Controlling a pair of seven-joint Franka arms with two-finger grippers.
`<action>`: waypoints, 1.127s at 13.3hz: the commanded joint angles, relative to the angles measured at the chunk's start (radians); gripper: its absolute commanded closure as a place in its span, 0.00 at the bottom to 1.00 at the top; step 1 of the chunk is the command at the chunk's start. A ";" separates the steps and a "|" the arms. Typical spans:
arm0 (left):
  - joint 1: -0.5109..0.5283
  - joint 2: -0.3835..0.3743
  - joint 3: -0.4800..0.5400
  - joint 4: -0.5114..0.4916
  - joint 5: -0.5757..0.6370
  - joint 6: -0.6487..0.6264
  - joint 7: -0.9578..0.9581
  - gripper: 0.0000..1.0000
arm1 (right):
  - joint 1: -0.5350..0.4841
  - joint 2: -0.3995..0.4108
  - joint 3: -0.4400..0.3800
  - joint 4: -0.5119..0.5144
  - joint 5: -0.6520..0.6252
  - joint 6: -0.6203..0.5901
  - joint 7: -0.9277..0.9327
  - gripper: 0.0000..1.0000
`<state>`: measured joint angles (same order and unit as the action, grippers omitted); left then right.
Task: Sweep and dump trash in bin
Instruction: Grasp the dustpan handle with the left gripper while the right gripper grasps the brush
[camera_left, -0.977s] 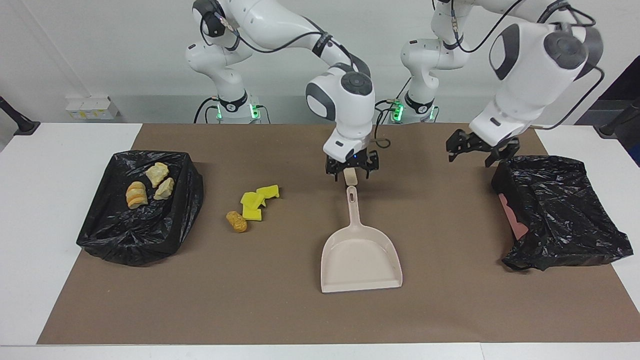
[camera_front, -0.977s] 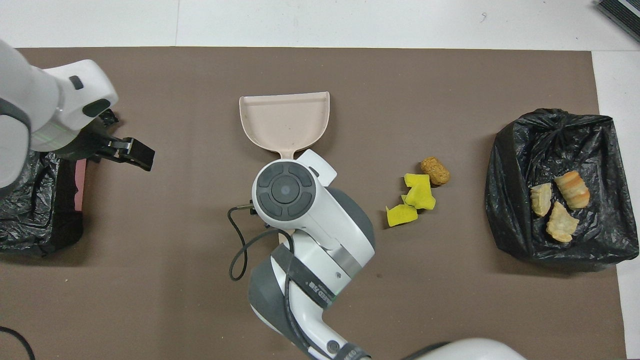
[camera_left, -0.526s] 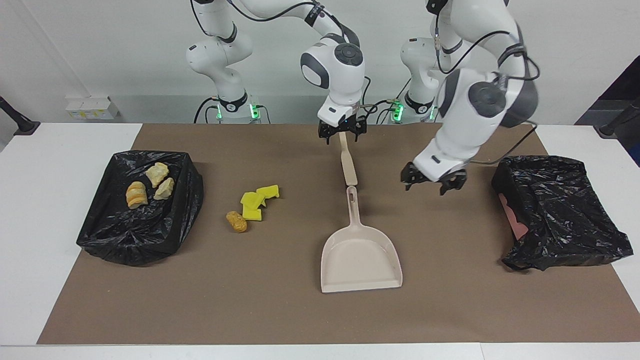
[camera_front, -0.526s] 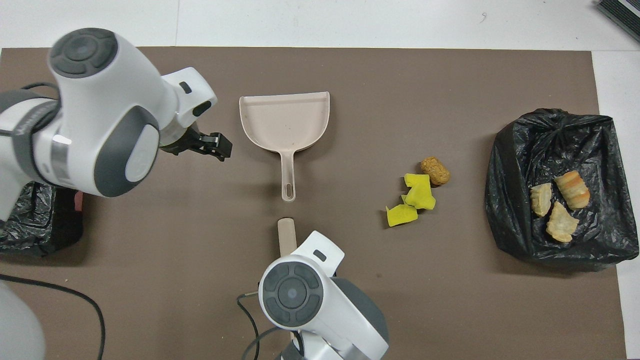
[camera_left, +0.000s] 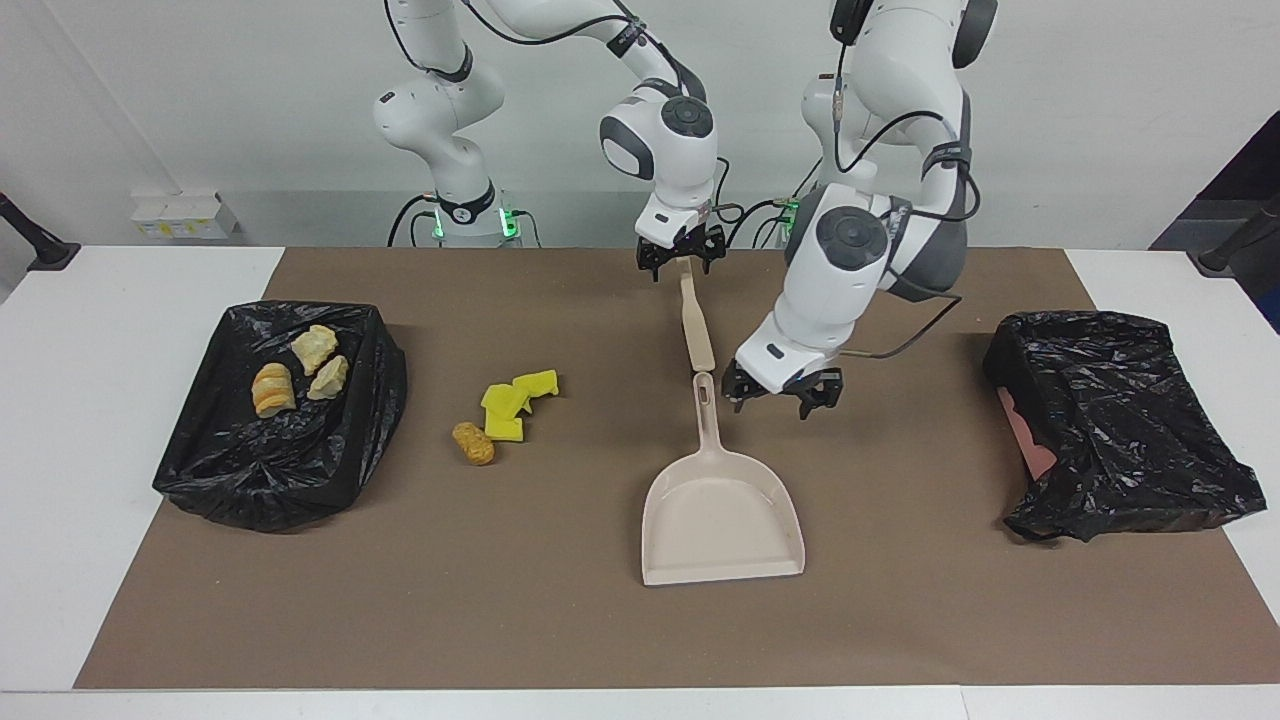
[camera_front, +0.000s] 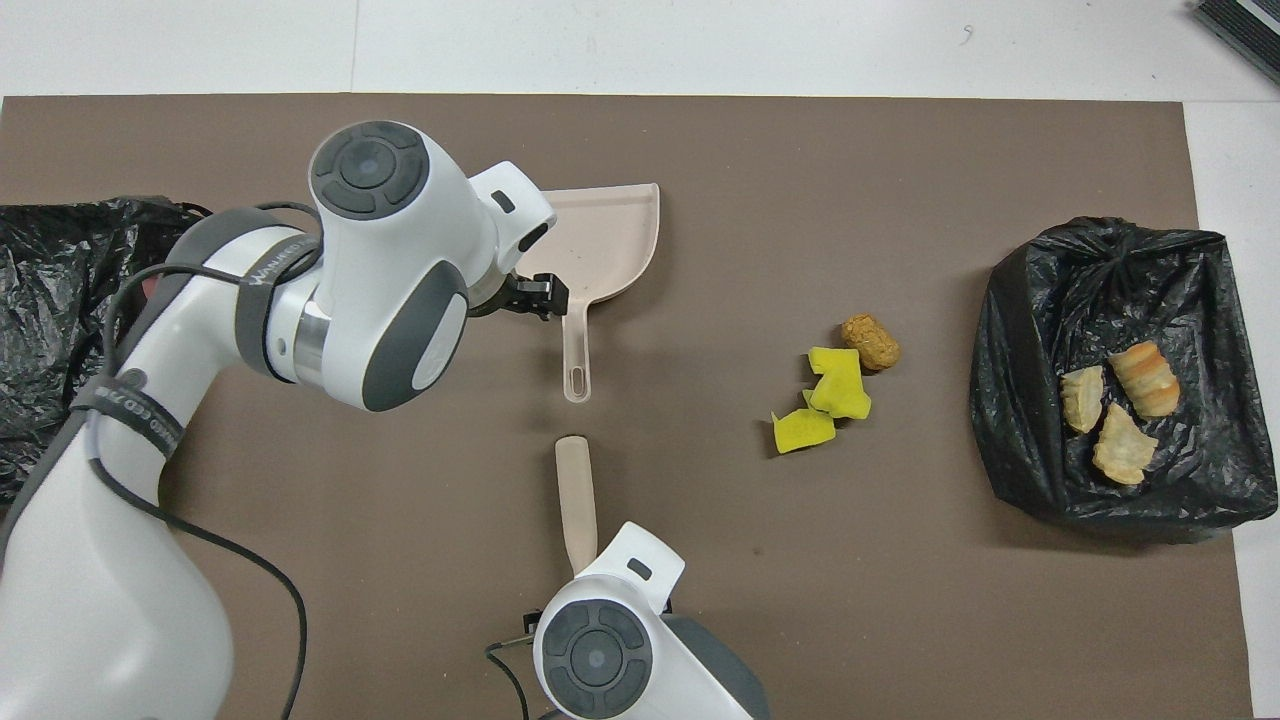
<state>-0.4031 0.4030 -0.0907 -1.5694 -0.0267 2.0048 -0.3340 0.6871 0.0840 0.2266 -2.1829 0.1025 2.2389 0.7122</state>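
The beige dustpan's open edge points away from the yellow pieces, so my left gripper should grab the dustpan handle and turn it toward the pieces before I sweep.
A beige dustpan lies mid-mat with its handle pointing toward the robots. A beige stick lies in line with that handle, nearer to the robots. My right gripper is at the stick's near end. My left gripper hangs open just beside the dustpan handle. The trash on the mat is three yellow pieces and an orange-brown nugget. Three tan lumps rest in the black-bagged bin.
A second black bag with something pink at its edge lies at the left arm's end of the brown mat. The left arm's cable hangs away from the dustpan handle.
My left arm swung from the black bag at its end to beside the dustpan handle. My right gripper drew back along the stick to its near end, then held there.
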 joint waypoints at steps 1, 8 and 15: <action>-0.065 0.037 0.016 -0.015 0.002 0.058 -0.087 0.00 | 0.011 0.007 0.000 -0.014 0.028 0.036 -0.017 0.19; -0.109 0.062 0.016 -0.029 0.002 0.078 -0.146 1.00 | 0.011 0.019 0.000 -0.012 0.028 0.035 -0.020 1.00; -0.053 0.024 0.017 -0.024 0.008 0.061 -0.009 1.00 | -0.009 -0.018 -0.007 0.038 0.008 -0.103 -0.076 1.00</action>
<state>-0.4800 0.4698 -0.0749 -1.5764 -0.0260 2.0696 -0.4100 0.6968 0.1000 0.2230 -2.1601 0.1029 2.1809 0.6758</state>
